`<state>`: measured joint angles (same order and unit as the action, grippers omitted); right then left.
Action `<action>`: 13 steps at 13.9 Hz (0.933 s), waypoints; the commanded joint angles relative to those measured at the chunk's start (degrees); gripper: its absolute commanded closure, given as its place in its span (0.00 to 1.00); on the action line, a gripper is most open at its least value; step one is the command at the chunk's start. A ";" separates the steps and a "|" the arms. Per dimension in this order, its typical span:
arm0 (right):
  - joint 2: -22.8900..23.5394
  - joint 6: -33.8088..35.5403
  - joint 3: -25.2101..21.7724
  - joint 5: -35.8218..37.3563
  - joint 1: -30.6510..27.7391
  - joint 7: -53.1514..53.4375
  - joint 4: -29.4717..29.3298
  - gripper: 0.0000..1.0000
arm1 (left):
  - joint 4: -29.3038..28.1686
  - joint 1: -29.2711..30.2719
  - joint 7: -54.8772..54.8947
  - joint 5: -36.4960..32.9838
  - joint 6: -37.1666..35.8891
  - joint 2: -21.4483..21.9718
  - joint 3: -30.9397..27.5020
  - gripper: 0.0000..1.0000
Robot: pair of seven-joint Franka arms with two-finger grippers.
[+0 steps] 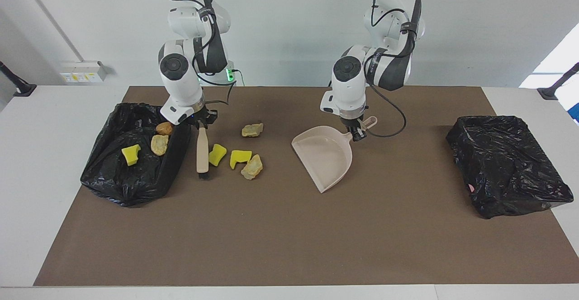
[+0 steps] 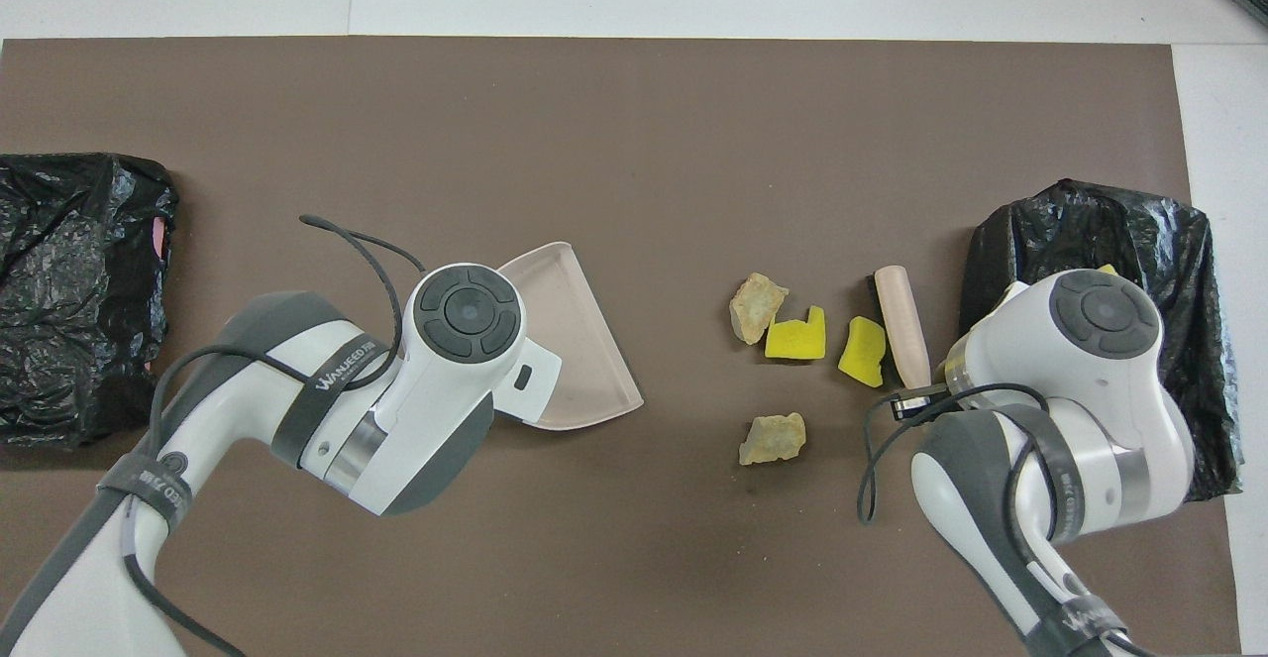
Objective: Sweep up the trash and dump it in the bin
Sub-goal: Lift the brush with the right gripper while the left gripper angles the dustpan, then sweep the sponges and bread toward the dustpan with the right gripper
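The robot's right gripper should turn back and sweep the trash toward the dustpan's open edge (image 2: 607,326), because the brush (image 2: 903,326) stands near the bin, behind the yellow sponges.
My right gripper (image 1: 200,122) is shut on the top of the beige brush (image 1: 201,151), whose bristles (image 1: 204,174) point down at the mat. The brush (image 2: 899,325) stands between the black-lined bin (image 1: 113,184) and loose trash: a yellow sponge (image 1: 217,154) touching the brush, another yellow sponge (image 1: 240,157) and two tan lumps (image 1: 252,167) (image 1: 252,130). The bin holds a yellow chunk (image 1: 131,154), a tan lump (image 1: 159,144) and an orange-brown lump (image 1: 164,128). My left gripper (image 1: 357,132) is shut on the beige dustpan's handle; the dustpan (image 1: 325,157) (image 2: 580,340) opens toward the trash.
A second black-bagged bin (image 1: 509,164) (image 2: 69,290) sits at the left arm's end of the brown mat (image 1: 289,245). A black cable (image 1: 393,123) loops from the left wrist. White table surrounds the mat.
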<state>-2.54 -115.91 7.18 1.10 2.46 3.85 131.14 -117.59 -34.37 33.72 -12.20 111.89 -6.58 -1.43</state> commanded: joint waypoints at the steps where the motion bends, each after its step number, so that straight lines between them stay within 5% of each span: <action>1: -0.45 -0.28 0.20 -4.34 4.73 5.88 0.08 1.00 | -5.37 -1.74 1.17 -1.77 1.57 3.76 -0.24 1.00; 8: 1.13 -2.04 0.29 -15.76 14.06 13.64 -2.54 1.00 | -13.19 -5.44 0.65 -7.39 5.79 7.98 -0.33 1.00; 13: 2.80 8.32 -0.24 -10.71 12.15 9.88 -11.85 1.00 | -13.37 -5.27 0.21 -7.40 6.93 7.19 -0.24 1.00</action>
<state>-1.13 -111.63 7.26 -12.34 16.73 16.67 123.96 -128.55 -38.79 33.76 -18.59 117.56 -0.87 -1.19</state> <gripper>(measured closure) 0.740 0.678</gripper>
